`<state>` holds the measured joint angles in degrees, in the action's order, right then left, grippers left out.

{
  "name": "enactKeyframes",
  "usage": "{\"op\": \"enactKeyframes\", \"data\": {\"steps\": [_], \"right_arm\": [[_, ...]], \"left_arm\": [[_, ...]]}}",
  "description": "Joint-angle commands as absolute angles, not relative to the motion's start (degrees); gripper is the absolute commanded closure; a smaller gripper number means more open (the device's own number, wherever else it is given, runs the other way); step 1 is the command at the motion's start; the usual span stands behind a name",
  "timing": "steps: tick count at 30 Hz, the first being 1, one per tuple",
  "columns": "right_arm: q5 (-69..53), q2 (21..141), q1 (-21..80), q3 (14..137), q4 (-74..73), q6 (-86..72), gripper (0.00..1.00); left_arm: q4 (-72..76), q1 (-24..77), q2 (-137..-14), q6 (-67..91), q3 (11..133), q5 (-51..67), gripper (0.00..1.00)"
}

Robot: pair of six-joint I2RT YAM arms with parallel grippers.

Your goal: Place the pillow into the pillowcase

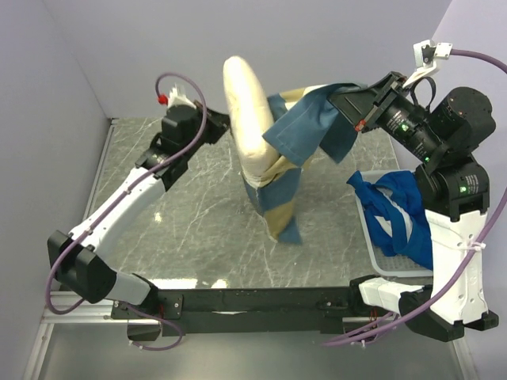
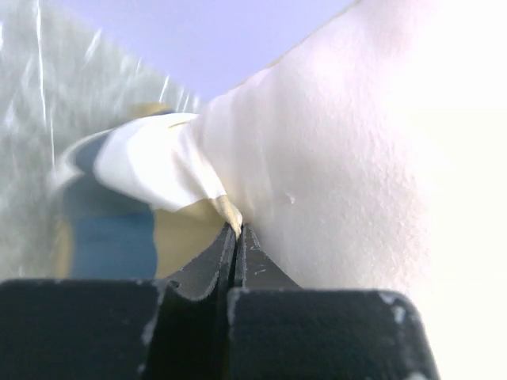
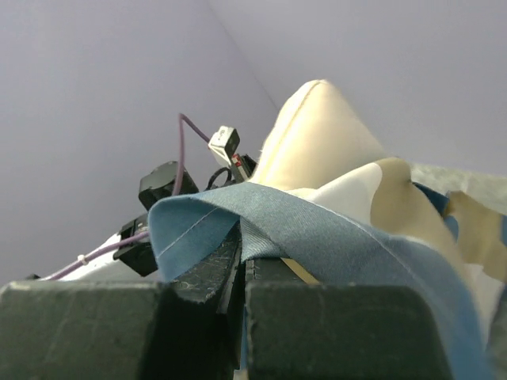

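Note:
The pillowcase rim in my left gripper sits tight against the upright pillow's side, so I should swing my left gripper away and pull the pillowcase opening wide.
The cream pillow is held up on end in the air above the middle of the table, its lower part inside the tan, slate-blue and white pillowcase. My left gripper presses against the pillow's left side. In the left wrist view it is shut on a thin tan fold of the pillowcase rim, right beside the pillow. My right gripper is raised at the right and is shut on a slate-blue flap of the pillowcase; the jaws pinch the cloth, with the pillow beyond.
A bright royal-blue cloth with white stripes lies in a white tray at the table's right edge, below my right arm. The marble tabletop is walled in by lilac panels at the left and the back.

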<state>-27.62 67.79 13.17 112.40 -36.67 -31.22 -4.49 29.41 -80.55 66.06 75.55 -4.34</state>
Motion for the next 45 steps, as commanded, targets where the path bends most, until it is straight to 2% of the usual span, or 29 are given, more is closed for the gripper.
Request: {"op": "enactKeyframes", "data": {"steps": [1,6,10,15,17,19,26,28,31,34,37,40,42,45], "right_arm": [[-32.3,67.3,12.6,110.0,-21.0,-37.3,1.0],[-30.8,66.3,12.5,107.7,-18.4,-39.1,1.0],[-36.7,67.1,12.7,107.6,-13.3,-44.4,1.0],[-27.5,68.5,10.8,123.4,-25.8,-35.1,1.0],[-28.6,69.9,7.8,127.4,-28.0,-35.9,1.0],[-31.8,70.7,7.1,126.1,-26.0,-37.2,1.0],[-38.6,66.2,8.3,100.1,-12.9,-43.6,1.0],[-37.7,66.4,12.3,99.7,-14.6,-42.1,1.0],[-33.8,68.0,14.0,107.2,-22.7,-36.4,1.0],[-30.6,69.5,10.2,117.5,-28.6,-33.0,1.0],[-35.3,71.2,1.7,121.9,-27.6,-35.5,1.0],[-38.7,70.8,-1.1,116.6,-22.2,-39.6,1.0],[-41.2,69.0,-0.3,107.7,-17.0,-43.3,1.0],[-37.9,68.1,7.4,100.7,-14.7,-41.1,1.0]], "left_arm": [[-9.0,29.4,-76.2,52.5,86.8,-11.2,0.99],[-11.8,23.1,-76.6,49.8,95.0,-7.7,0.99],[-16.3,22.4,-84.6,49.4,99.9,-2.3,0.99],[-10.9,19.4,-84.0,52.1,90.5,-0.5,0.99],[-11.2,17.9,-83.9,52.2,89.7,-0.5,0.99],[-12.6,16.4,-83.0,52.2,91.7,0.4,0.99],[-14.2,0.9,-78.0,54.5,101.9,4.3,0.99],[-12.7,0.5,-79.4,55.7,100.6,7.1,0.99],[-7.9,3.5,-82.3,57.7,95.6,11.7,0.99],[-4.9,10.6,-84.5,55.1,92.8,11.3,0.99],[-5.6,15.3,-86.9,52.9,94.8,12.1,0.99],[-8.4,14.4,-86.3,52.0,97.8,10.6,0.99],[-9.9,9.7,-85.5,52.4,99.5,10.9,0.99],[-9.9,0.2,-84.4,57.4,101.7,16.4,0.99]]}}
